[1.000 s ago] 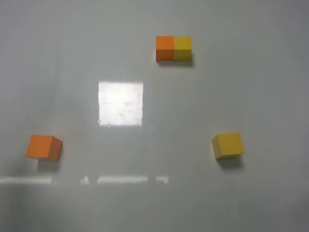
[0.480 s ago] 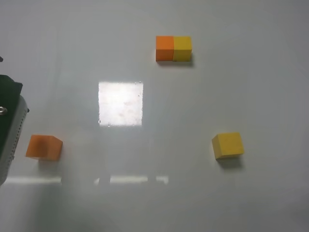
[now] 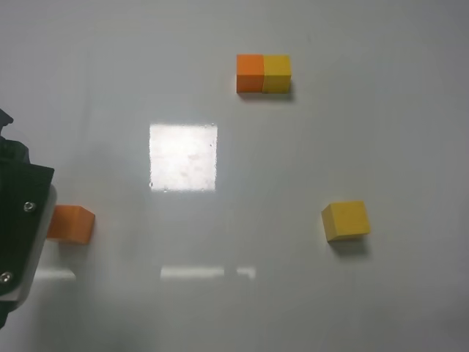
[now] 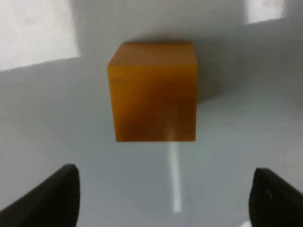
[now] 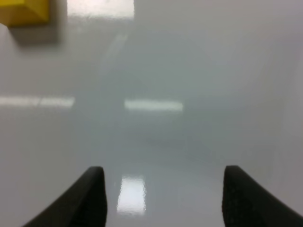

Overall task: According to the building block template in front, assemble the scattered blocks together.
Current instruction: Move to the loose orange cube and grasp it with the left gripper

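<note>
My left gripper is open, and the loose orange cube (image 4: 155, 101) lies square to its fingers. I keep moving toward the cube until the fingers are on either side of it, and then close.
The building block template (image 3: 264, 73), an orange cube and a yellow cube joined side by side, lies at the back of the white table. The loose orange cube (image 3: 74, 224) sits at the front left, its left side covered by my left arm (image 3: 20, 231). In the left wrist view the orange cube (image 4: 152, 92) lies just ahead of my open, empty left gripper (image 4: 163, 203), centred between the fingertips (image 4: 52, 198). The loose yellow cube (image 3: 346, 221) sits at the front right. In the right wrist view my right gripper (image 5: 163, 198) is open and empty, with the yellow cube (image 5: 23, 12) far ahead, off to one side.
The white table (image 3: 234, 293) is glossy, with a bright square reflection (image 3: 183, 157) at the middle left and streak reflections near the front. The right arm does not show in the exterior high view.
My left arm has come in from the left edge and moved toward the orange cube, now covering its left side. The cubes and the template have not moved.
</note>
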`<control>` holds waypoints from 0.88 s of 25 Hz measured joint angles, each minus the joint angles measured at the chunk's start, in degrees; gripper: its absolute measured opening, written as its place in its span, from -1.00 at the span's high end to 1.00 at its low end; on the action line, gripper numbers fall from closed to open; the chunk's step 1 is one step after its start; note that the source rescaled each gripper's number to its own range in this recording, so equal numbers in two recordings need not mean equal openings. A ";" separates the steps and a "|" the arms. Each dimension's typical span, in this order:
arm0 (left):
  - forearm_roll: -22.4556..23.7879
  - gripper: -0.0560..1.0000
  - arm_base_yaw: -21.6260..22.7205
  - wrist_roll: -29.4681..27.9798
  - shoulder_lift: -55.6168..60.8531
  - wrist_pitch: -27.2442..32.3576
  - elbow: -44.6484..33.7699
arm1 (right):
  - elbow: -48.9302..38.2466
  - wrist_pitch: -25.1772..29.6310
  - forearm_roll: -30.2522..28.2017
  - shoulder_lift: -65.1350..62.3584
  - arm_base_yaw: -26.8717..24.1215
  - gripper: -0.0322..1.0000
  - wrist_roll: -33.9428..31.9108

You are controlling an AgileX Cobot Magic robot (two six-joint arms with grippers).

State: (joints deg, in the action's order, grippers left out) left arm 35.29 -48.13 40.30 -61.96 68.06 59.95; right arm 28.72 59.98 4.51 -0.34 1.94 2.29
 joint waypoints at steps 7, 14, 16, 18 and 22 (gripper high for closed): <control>2.06 -1.00 0.00 -3.14 -5.26 -2.79 -0.04 | 0.00 0.00 0.00 0.00 0.00 0.33 0.00; 3.33 -1.00 0.00 -5.67 -9.78 -4.77 -0.04 | 0.00 0.00 0.00 0.00 0.00 0.33 0.00; 3.15 -1.00 0.00 -6.33 -10.92 -4.82 -0.04 | 0.00 0.00 0.00 0.00 0.00 0.33 0.00; 2.71 -0.95 0.00 -7.04 -11.51 -4.89 -0.04 | 0.00 0.00 0.00 0.00 0.00 0.33 0.00; 1.66 0.88 0.00 -7.33 -11.78 -4.82 -0.06 | 0.00 0.00 0.00 0.00 0.00 0.33 0.00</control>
State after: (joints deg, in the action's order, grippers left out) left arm 36.94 -48.13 32.97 -73.74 63.24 59.88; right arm 28.72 59.98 4.51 -0.34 1.94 2.29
